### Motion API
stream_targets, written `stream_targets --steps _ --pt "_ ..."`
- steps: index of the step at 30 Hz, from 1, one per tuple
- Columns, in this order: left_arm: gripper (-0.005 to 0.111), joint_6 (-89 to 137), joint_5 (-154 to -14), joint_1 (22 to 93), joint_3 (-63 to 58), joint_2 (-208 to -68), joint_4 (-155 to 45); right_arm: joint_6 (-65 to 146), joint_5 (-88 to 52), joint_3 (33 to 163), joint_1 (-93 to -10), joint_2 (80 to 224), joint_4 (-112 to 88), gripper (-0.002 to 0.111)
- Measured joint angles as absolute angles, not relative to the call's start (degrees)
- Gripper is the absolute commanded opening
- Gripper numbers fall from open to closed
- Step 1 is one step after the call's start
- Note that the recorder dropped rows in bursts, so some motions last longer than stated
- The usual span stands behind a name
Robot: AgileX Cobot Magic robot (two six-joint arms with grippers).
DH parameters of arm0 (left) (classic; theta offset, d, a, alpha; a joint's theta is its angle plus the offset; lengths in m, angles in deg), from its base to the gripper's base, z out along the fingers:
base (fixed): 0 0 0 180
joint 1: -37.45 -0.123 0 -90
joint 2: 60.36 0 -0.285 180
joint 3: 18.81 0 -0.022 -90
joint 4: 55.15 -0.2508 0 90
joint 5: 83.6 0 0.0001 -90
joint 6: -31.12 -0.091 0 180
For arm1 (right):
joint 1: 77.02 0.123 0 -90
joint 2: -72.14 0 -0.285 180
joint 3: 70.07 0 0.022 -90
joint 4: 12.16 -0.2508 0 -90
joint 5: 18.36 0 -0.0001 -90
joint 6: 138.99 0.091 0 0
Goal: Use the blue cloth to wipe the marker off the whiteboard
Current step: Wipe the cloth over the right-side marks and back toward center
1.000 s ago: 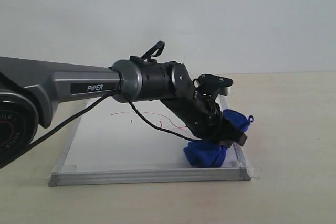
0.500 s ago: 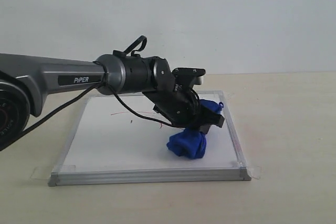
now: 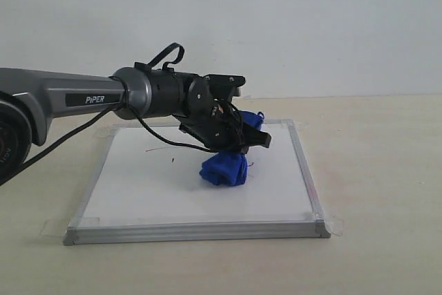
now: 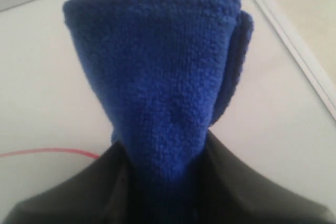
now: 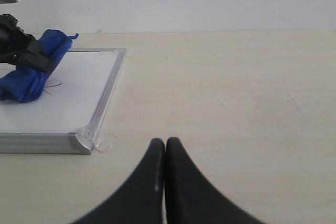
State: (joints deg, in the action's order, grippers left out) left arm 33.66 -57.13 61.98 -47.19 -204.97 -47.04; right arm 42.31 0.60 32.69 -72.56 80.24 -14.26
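A red stroke (image 3: 250, 164) is next to the blue cloth, facing my right gripper's side, so my left gripper should wipe the cloth back over that stroke.
The whiteboard (image 3: 138, 191) lies flat on the table, silver-framed. My left gripper (image 3: 238, 144) is shut on the blue cloth (image 3: 224, 168), pressing it on the board a little right of its middle. Thin marker lines (image 3: 160, 148) show left of the cloth, and a red stroke (image 4: 47, 152) runs beside the cloth (image 4: 157, 77) in the left wrist view. The right wrist view shows the board (image 5: 68, 103) and the cloth (image 5: 31, 74) from the side. My right gripper (image 5: 165, 145) is shut and holds nothing, over bare table off the board's corner.
Clear tape tabs (image 3: 335, 226) stick out at the board's corners. Beige tabletop (image 3: 380, 170) surrounds the board, with a white wall behind. A black cable (image 3: 90, 136) hangs from the left arm over the board's left part.
The left gripper has dragged the cloth from the board's near right corner leftward and away, toward the middle. A red line that lay in its path still shows just right of the cloth. The right arm stays still.
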Motion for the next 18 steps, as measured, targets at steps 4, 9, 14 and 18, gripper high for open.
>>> stream_targets --steps 4,9,14,18 --pt "0.004 41.3 -57.4 60.6 -47.2 -205.0 -49.2 42.3 0.6 32.7 -72.6 80.2 -14.3 0.000" --pt "0.004 44.3 -58.0 59.9 -47.2 -205.0 -47.5 42.3 0.6 32.7 -72.6 80.2 -14.3 0.000" --pt "0.004 43.7 -58.0 61.0 -47.2 -205.0 -43.4 42.3 0.6 32.7 -72.6 80.2 -14.3 0.000" --pt "0.004 43.1 -58.0 62.7 -47.2 -205.0 -42.8 42.3 0.6 32.7 -72.6 80.2 -14.3 0.000"
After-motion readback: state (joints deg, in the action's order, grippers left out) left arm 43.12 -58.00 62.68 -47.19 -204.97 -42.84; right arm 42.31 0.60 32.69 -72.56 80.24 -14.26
